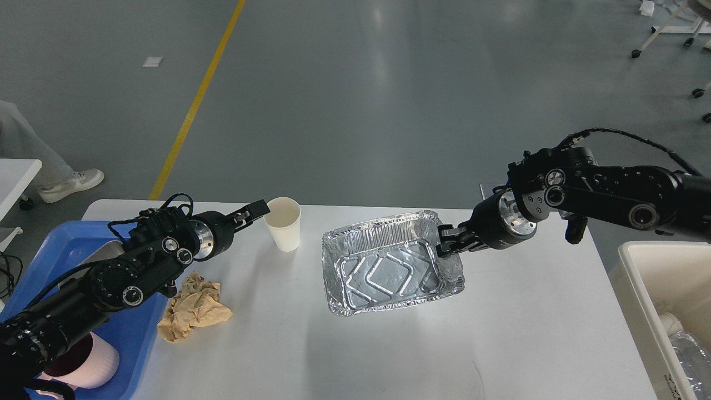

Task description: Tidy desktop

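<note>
The white paper cup [284,224] will stay upright when the robot lowers the cup inside, because the silver foil tray's bottom [387,273] is wide and flat.
The white desktop [527,333] fills the lower part of the head view. A silver foil tray [389,266] is near its middle, tilted slightly, with a shadow under it. My right gripper [447,240] is shut on the tray's right rim. A white paper cup [283,223] stands upright left of the tray. My left gripper [254,212] reaches in from the left and is open, its tips just left of the cup's rim; I cannot tell if they touch it. A crumpled brown paper [194,310] lies near the desktop's left edge.
A blue tray [50,250] sits at the left under my left arm, with a pink mug [91,362] at its front. A cream bin [639,272] at the right holds a plastic bottle [689,347]. A person's shoe [72,184] is on the floor at far left.
</note>
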You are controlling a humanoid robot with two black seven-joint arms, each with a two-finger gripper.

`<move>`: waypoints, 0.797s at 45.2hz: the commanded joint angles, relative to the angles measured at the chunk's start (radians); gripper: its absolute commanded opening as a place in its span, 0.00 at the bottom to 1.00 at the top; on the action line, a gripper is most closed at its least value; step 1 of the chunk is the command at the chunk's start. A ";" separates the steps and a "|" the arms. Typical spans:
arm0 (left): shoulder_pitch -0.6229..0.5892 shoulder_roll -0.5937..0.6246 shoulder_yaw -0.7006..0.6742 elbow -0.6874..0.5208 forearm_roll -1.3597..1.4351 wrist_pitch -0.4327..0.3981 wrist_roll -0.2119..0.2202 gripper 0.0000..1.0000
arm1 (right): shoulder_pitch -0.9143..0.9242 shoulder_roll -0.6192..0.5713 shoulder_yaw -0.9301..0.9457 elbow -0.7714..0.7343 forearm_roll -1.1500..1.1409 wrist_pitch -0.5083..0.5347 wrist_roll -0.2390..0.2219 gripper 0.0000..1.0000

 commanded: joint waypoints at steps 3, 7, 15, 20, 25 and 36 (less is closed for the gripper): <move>-0.019 -0.009 0.035 0.025 0.001 0.005 -0.006 0.81 | -0.002 0.000 0.000 0.000 -0.002 0.000 0.001 0.00; -0.034 -0.043 0.042 0.059 0.001 0.005 -0.006 0.76 | -0.006 0.001 0.000 -0.001 -0.005 0.000 0.000 0.00; -0.034 -0.060 0.045 0.078 0.001 0.005 -0.006 0.58 | -0.006 -0.002 0.000 -0.001 -0.005 0.000 0.000 0.00; -0.034 -0.069 0.065 0.093 -0.007 0.005 -0.006 0.48 | -0.008 -0.005 0.000 0.000 -0.005 0.000 0.000 0.00; -0.034 -0.080 0.066 0.111 -0.014 0.002 -0.006 0.40 | -0.008 -0.003 0.000 0.000 -0.005 0.000 0.000 0.00; -0.048 -0.080 0.068 0.111 -0.017 -0.015 -0.010 0.22 | -0.008 -0.005 0.000 0.000 -0.005 0.000 0.000 0.00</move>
